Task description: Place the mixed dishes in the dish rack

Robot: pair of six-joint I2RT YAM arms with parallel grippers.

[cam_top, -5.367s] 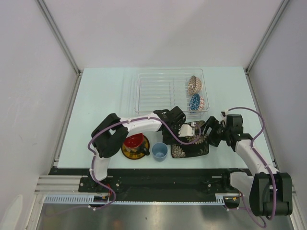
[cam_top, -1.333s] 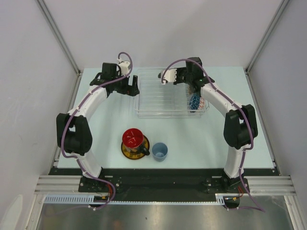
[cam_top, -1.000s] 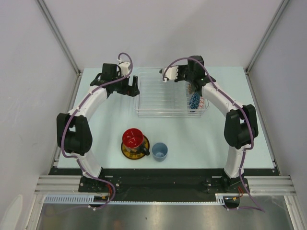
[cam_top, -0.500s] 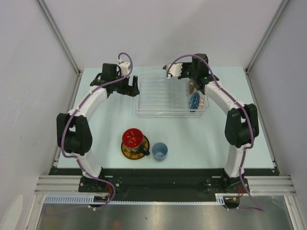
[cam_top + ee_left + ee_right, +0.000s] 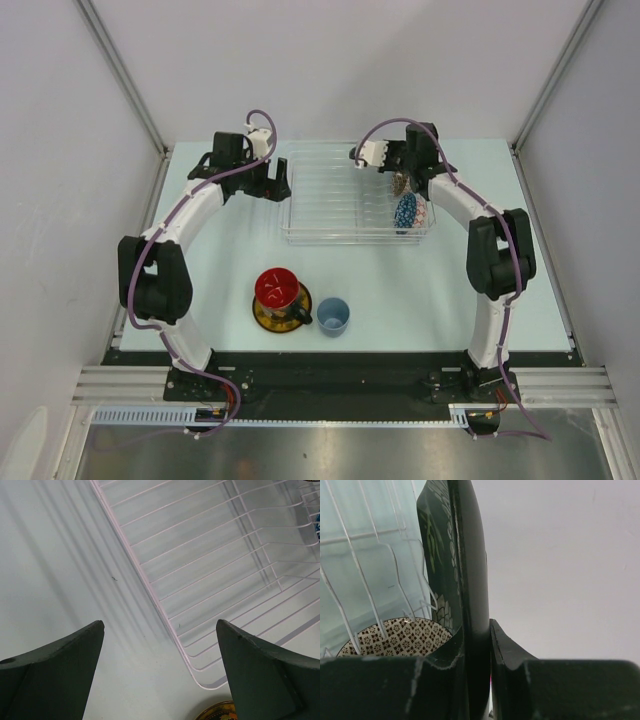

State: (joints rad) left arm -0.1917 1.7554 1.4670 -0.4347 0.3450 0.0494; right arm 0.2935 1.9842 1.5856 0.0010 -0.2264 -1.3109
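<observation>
I should keep lowering the black floral square plate (image 5: 438, 555), upright beside the rack's bent wires (image 5: 426, 587), with my right gripper until the plate's lower edge rests there, then release.
In the right wrist view my right gripper (image 5: 476, 627) is shut on the black floral square plate (image 5: 462, 550), which stands on edge. It hangs over the back right of the white wire dish rack (image 5: 340, 200), beside the small brown-and-cream patterned bowl (image 5: 403, 181) (image 5: 395, 635). The blue patterned bowl (image 5: 407, 211) stands in the rack just in front of it. My left gripper (image 5: 279, 181) (image 5: 160, 625) stands open by the rack's left rim (image 5: 150, 587), holding nothing. The dark red-lined mug (image 5: 279, 288) sits on the yellow-brown saucer (image 5: 270, 318), with the light blue cup (image 5: 333, 316) beside it.
The mug, saucer and cup stand near the table's front edge, between the two arm bases. White enclosure walls and metal frame rails (image 5: 130, 90) close in the back and both sides. The rack's left and middle slots hold nothing.
My right gripper has carried the plate to the right along the back of the rack, towards the bowls. The left arm has moved up and back to the rack's left rim.
</observation>
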